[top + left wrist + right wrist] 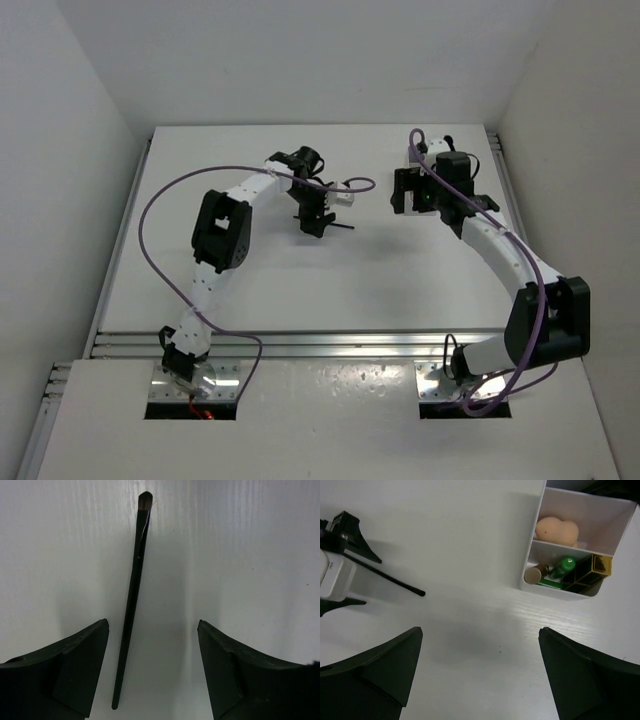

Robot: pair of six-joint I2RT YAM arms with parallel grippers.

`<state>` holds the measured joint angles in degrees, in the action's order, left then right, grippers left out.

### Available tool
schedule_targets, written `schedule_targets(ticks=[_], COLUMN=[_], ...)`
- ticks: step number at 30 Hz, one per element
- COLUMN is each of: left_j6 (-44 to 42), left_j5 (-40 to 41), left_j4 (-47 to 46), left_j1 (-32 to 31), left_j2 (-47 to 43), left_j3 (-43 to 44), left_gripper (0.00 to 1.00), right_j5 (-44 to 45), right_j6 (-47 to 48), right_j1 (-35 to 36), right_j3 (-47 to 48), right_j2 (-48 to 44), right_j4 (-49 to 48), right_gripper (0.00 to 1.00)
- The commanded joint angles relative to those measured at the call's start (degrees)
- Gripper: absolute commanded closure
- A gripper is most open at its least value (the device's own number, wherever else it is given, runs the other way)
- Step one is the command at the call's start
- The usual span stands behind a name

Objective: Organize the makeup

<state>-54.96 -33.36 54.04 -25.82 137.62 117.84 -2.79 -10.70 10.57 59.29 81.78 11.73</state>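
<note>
The black brush lies between the left gripper's fingers, away from the box, so the robot's left gripper should pick up the brush and pass it to the right gripper.
A thin black brush lies flat on the white table between the open jaws of my left gripper, nearer the left finger, not held. It also shows in the top view beside the left gripper. My right gripper is open and empty above bare table. The translucent white box holds a peach sponge in one compartment. The other compartment holds a green tube, a copper tube and a black-gold lipstick.
The right gripper hovers over the table's far right part, to the right of the left gripper. The box is hidden under the right arm in the top view. Purple cables loop along both arms. White walls enclose the table.
</note>
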Motion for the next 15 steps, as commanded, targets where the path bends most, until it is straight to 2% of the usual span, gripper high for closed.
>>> schedule_targets(ticks=[1, 3, 6, 10, 11, 12, 14, 15], left_j6=[0.6, 2.1, 3.5, 5.4, 4.3, 3.6, 1.4, 0.8], left_j5=[-2.0, -0.2, 4.1, 6.4, 7.2, 7.9, 8.7, 9.3], left_j4=[-1.5, -2.0, -2.0, -1.3, -1.3, -0.4, 0.3, 0.3], left_j1=[-0.1, -0.1, -1.2, -2.3, -2.3, -2.8, -2.8, -3.4], left_j2=[-0.3, 1.6, 4.4, 5.6, 5.6, 5.6, 4.9, 4.3], left_j3=[2.9, 3.5, 4.2, 3.5, 2.7, 2.0, 0.6, -1.0], left_gripper=[0.22, 0.22, 0.29, 0.53, 0.68, 0.78, 0.94, 0.96], right_j5=[-3.2, -3.3, -2.9, -2.8, -2.3, -2.0, -1.3, -0.9], right_j6=[0.0, -0.2, -0.5, -0.4, -0.2, -0.3, -0.3, -0.5], right_j1=[-0.5, -0.4, -0.6, -1.3, -1.7, -1.7, -2.0, -2.3], right_j3=[-0.7, -1.2, -2.8, -4.7, -4.8, -5.2, -5.8, -6.4], right_j2=[-1.7, -2.3, -3.4, -5.7, -5.9, -6.5, -7.2, -7.9], right_j4=[0.0, 0.0, -1.1, -1.4, -1.4, -1.9, -2.5, -3.1], right_gripper=[0.00, 0.00, 0.00, 0.00, 0.00, 0.00, 0.00, 0.00])
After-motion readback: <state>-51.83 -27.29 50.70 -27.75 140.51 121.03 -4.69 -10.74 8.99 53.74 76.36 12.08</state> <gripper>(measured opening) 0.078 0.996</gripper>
